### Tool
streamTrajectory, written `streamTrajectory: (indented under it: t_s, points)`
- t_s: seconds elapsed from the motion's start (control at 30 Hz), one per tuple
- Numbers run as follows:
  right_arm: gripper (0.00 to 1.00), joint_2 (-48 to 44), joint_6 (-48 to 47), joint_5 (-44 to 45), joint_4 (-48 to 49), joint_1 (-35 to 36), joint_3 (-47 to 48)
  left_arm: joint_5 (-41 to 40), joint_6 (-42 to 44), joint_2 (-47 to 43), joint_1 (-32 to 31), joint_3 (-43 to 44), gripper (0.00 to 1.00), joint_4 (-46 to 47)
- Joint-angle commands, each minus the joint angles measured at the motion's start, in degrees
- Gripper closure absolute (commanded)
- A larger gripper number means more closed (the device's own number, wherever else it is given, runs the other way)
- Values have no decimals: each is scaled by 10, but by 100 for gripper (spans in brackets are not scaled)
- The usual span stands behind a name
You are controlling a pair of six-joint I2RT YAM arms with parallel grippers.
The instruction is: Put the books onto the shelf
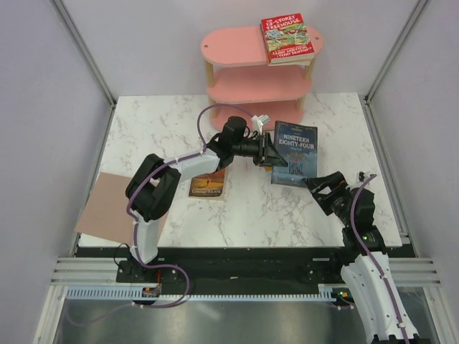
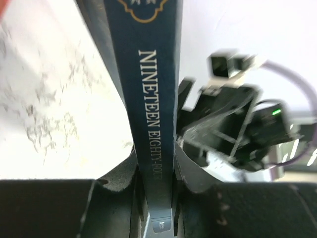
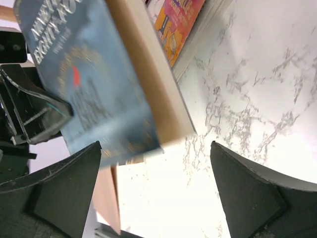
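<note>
The dark blue book's lower corner (image 3: pixel 173 135) is beside my right gripper's open fingers, so I should set them around the page edge (image 1: pixel 315 156) before my left gripper opens.
The dark blue book Nineteen Eighty-Four (image 1: pixel 294 152) hangs above the table's middle, and my left gripper (image 1: pixel 269 152) is shut on its spine edge. In the left wrist view the spine (image 2: pixel 157 99) runs up between both fingers (image 2: pixel 126 173). Just below the book's lower right corner, my right gripper (image 1: pixel 313 183) stands open and apart from it. In the right wrist view the book's cover (image 3: pixel 94 84) floats above the wide jaws of the right gripper (image 3: pixel 156 148). The pink shelf (image 1: pixel 237 44) stands at the back with the red Treehouse book (image 1: pixel 287 39) on its top board.
A dark brown book (image 1: pixel 208 185) lies on the marble under the left arm. An orange-pink book (image 3: pixel 181 22) lies on the table beneath the held one. A plain tan-pink sheet (image 1: pixel 107 208) overhangs the table's left edge.
</note>
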Motion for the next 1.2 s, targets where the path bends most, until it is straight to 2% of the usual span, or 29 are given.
streamTrajectory:
  t_s: [0.0, 0.2, 0.37, 0.47, 0.63, 0.93, 1.17]
  points:
    - [2, -14, 88, -18, 74, 2, -34, 21, -148, -4, 15, 4, 98, 234]
    - [2, 4, 101, -24, 200, 2, -56, 25, -247, 43, 5, 25, 98, 368]
    - [2, 33, 118, -54, 293, 3, -57, 13, -284, 58, 3, 9, 98, 413]
    - [2, 44, 117, -71, 301, 2, -43, -3, -288, 62, 5, -2, 98, 424]
    - [2, 4, 115, -74, 260, 2, -41, -32, -343, 86, 9, 8, 98, 492]
    - [2, -64, 159, -72, 271, 2, -86, -55, -364, 102, 13, 36, 98, 502]
    - [2, -31, 163, -60, 307, 2, -100, -46, -368, 102, 5, 40, 98, 502]
